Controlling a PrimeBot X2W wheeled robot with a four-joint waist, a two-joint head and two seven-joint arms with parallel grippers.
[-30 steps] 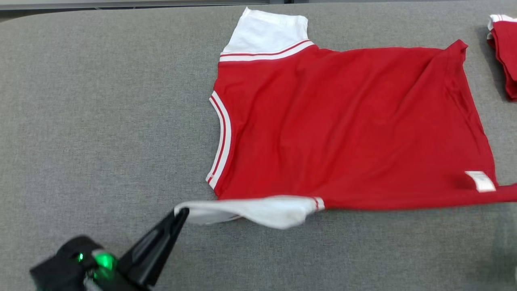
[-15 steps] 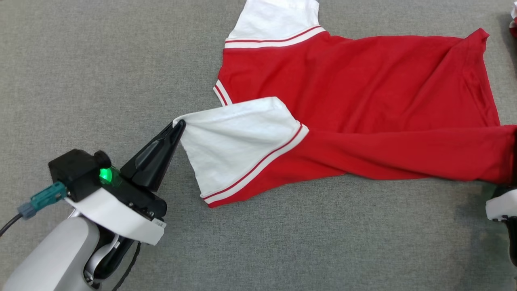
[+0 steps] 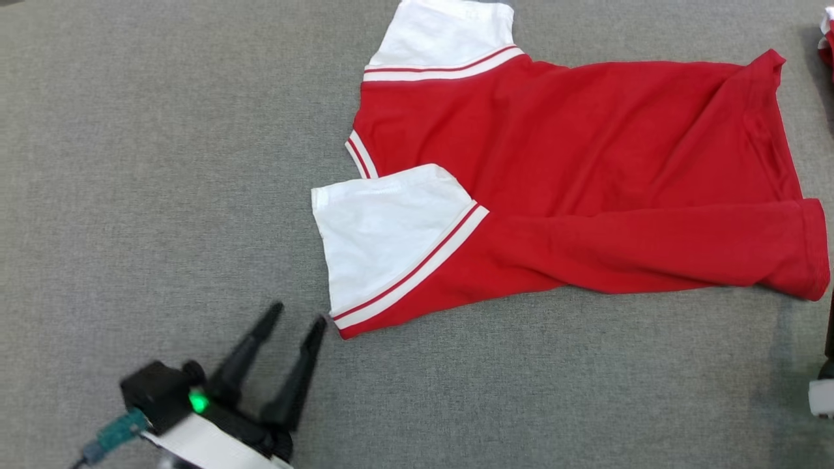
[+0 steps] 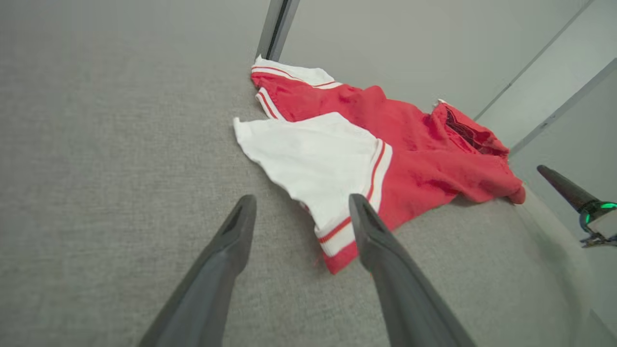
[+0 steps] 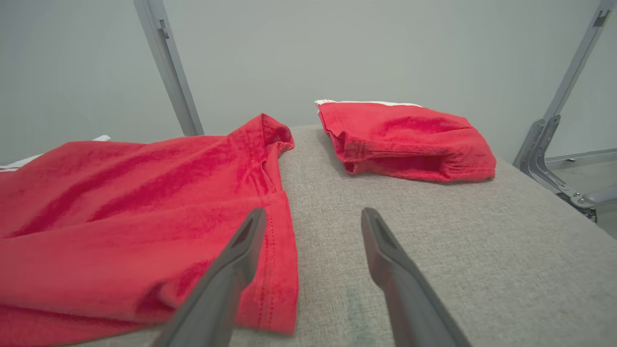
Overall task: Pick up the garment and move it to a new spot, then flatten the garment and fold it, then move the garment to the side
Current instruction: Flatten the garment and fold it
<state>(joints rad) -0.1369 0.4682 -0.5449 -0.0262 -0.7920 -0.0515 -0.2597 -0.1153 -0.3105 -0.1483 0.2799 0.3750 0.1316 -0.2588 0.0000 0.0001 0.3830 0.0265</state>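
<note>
The far white sleeve (image 3: 445, 32) reaches out past the garment's red body (image 3: 539, 66), so I expect the sleeve to stick out beyond the garment's near edge when I fold the garment's far side over.
The garment (image 3: 573, 163) is a red shirt with white sleeves, lying on the grey table (image 3: 163, 163). Its near long side is folded over onto the body, and one white sleeve (image 3: 384, 228) lies flat on top. My left gripper (image 3: 298, 314) is open just off that sleeve's near corner, nothing between its fingers. The left wrist view has the sleeve (image 4: 318, 159) just beyond the left gripper (image 4: 301, 202). My right gripper (image 5: 312, 217) is open beside the garment's red hem (image 5: 274, 250), holding nothing.
A second red garment (image 5: 409, 140), folded, lies at the table's far right corner; its edge (image 3: 827, 39) reaches into the head view. Metal frame posts (image 5: 168, 67) stand behind the table. Bare grey surface stretches to the left and along the near edge.
The near side was folded over onto the body. My left gripper has let go of the white sleeve, opened and drawn back toward the near edge. The right gripper opened too. The head camera shifted.
</note>
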